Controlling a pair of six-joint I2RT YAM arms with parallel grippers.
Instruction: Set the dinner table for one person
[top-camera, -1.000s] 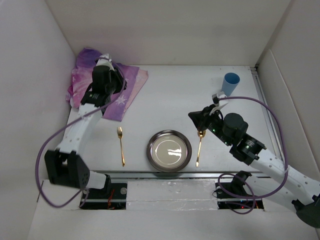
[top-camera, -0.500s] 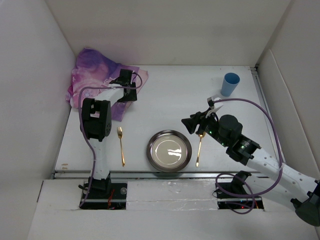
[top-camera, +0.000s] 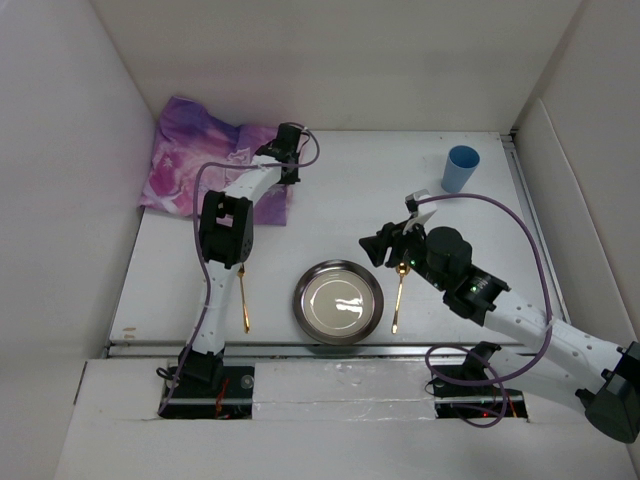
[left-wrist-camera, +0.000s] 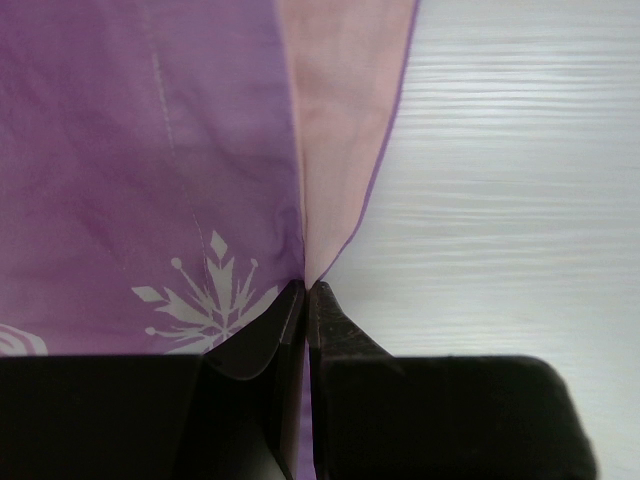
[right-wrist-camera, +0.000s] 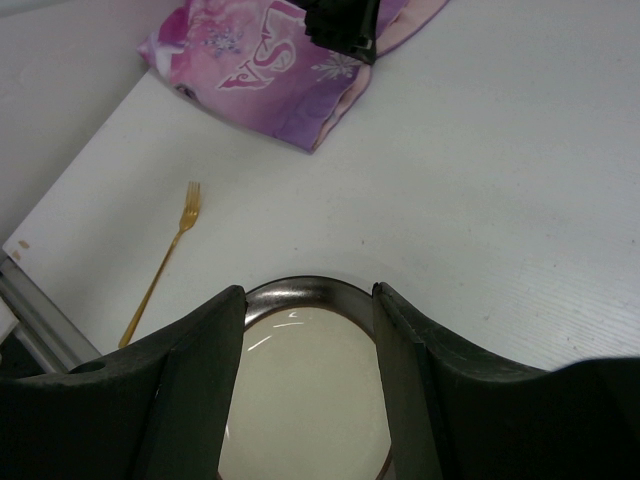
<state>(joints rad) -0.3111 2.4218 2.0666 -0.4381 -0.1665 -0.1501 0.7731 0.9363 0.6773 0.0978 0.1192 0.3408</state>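
The purple snowflake cloth (top-camera: 190, 165) is far from my right gripper. My left gripper should pull it closer before my right gripper pinches the cloth's near corner (top-camera: 284, 221).
On the white dinner table (top-camera: 340, 190) a round metal plate (top-camera: 338, 301) sits near the front edge. A gold fork (top-camera: 244, 305) lies to its left and a gold spoon (top-camera: 396, 298) to its right. A purple snowflake cloth (top-camera: 205, 160) lies at the back left. My left gripper (top-camera: 291, 133) is shut on the cloth's right edge (left-wrist-camera: 340, 130), its jaws (left-wrist-camera: 305, 288) pinching the fold. My right gripper (top-camera: 375, 247) is open and empty, hovering over the plate's far rim (right-wrist-camera: 300, 290). The right wrist view also shows the fork (right-wrist-camera: 165, 260) and the cloth (right-wrist-camera: 270, 70).
A blue cup (top-camera: 461, 168) stands at the back right corner. White walls enclose the table on the left, back and right. A metal rail (top-camera: 330, 347) runs along the front edge by the arm bases.
My left gripper has swept right across the cloth, from its middle to its right corner. My right gripper has shifted slightly left and nearer the plate.
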